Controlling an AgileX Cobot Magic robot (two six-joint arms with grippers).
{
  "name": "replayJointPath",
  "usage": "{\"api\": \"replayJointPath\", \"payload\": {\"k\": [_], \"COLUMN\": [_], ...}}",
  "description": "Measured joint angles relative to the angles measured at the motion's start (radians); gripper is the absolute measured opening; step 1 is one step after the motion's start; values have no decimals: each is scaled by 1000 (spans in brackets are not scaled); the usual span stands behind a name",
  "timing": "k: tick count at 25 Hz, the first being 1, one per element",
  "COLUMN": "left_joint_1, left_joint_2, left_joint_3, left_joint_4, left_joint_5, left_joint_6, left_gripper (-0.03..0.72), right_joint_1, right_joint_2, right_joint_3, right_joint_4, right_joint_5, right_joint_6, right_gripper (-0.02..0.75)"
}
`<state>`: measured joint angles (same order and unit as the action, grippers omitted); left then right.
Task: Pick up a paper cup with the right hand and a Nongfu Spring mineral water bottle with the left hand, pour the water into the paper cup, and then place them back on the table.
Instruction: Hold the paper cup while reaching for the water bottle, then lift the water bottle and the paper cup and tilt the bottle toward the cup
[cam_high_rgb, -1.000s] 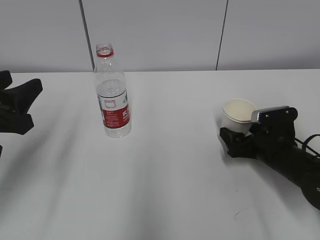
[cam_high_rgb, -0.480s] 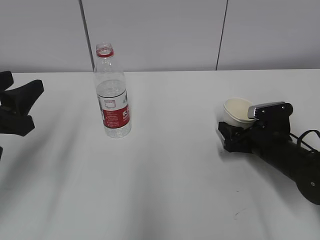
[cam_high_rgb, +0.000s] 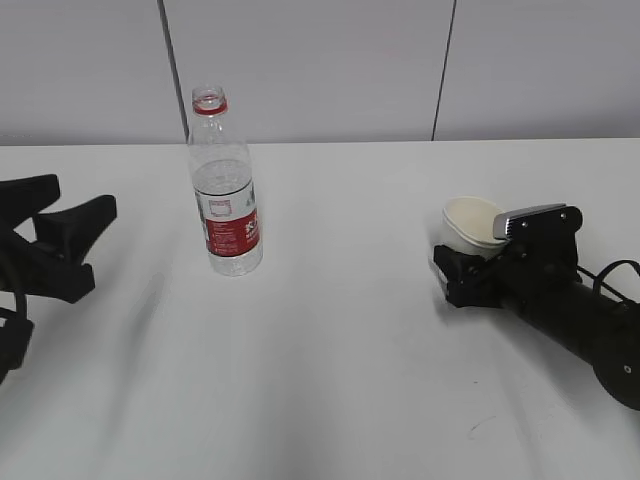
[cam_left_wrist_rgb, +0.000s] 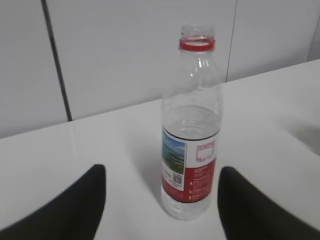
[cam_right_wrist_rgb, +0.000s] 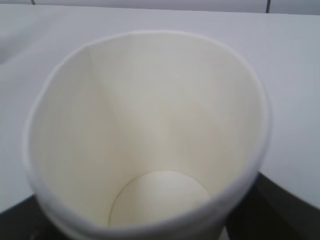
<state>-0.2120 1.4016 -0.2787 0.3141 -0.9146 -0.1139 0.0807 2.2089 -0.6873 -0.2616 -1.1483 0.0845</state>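
The waterline (cam_high_rgb: 221, 182) is far below the bottle's uncapped opening (cam_high_rgb: 229, 205), so a thin stream will come out of the bottle when the robot tips it neck-down past level.
The Nongfu Spring mineral water bottle (cam_high_rgb: 226, 190) stands upright and uncapped on the white table (cam_high_rgb: 330, 380), with water (cam_high_rgb: 222, 178) filling roughly the lower half. My left gripper (cam_high_rgb: 80, 212) is open at the left, a short way from the bottle and level with its lower part. In the left wrist view the bottle (cam_left_wrist_rgb: 192, 150) stands ahead between the two spread fingers of the gripper (cam_left_wrist_rgb: 162, 172), not touched. My right gripper (cam_high_rgb: 470, 262) is shut on the empty white paper cup (cam_high_rgb: 472, 225), which tilts slightly left. The cup (cam_right_wrist_rgb: 150, 110) fills the right wrist view, over the gripper (cam_right_wrist_rgb: 150, 220).
A grey panelled wall (cam_high_rgb: 320, 60) with dark vertical seams runs behind the table's far edge. A black cable (cam_high_rgb: 610, 275) loops beside the right arm. Bare white tabletop lies between the bottle and the cup.
My left gripper has moved right, toward the bottle. My right gripper has shifted a little left with the cup, which now tilts more.
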Motion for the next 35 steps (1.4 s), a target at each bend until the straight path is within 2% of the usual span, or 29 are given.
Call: {"api": "replayJointPath", "payload": {"k": [5,8,15,21,35], "left_joint_1": [-30,-35,-41,-85,-107], "left_joint_2": [183,293,469,538,746], "left_joint_3": [-10,-44,-199,-305,-578], "left_joint_4": [-33,-45,1,21,-11], "left_joint_5": [-190,-212,-218,-224,-224], "left_joint_6": [0,4,18,-9,-34], "left_gripper": [548,582,587,587,583], "right_joint_1": [0,0,0,0,0], "right_joint_2": [0,0,0,0,0], "right_joint_3": [0,0,0,0,0], "right_joint_4": [-41,-46,-51,-53,-63], "right_joint_5": [0,-1,-2,-2,-2], "right_joint_6": [0,0,0,0,0], "right_gripper": [507,507,507,507,507]}}
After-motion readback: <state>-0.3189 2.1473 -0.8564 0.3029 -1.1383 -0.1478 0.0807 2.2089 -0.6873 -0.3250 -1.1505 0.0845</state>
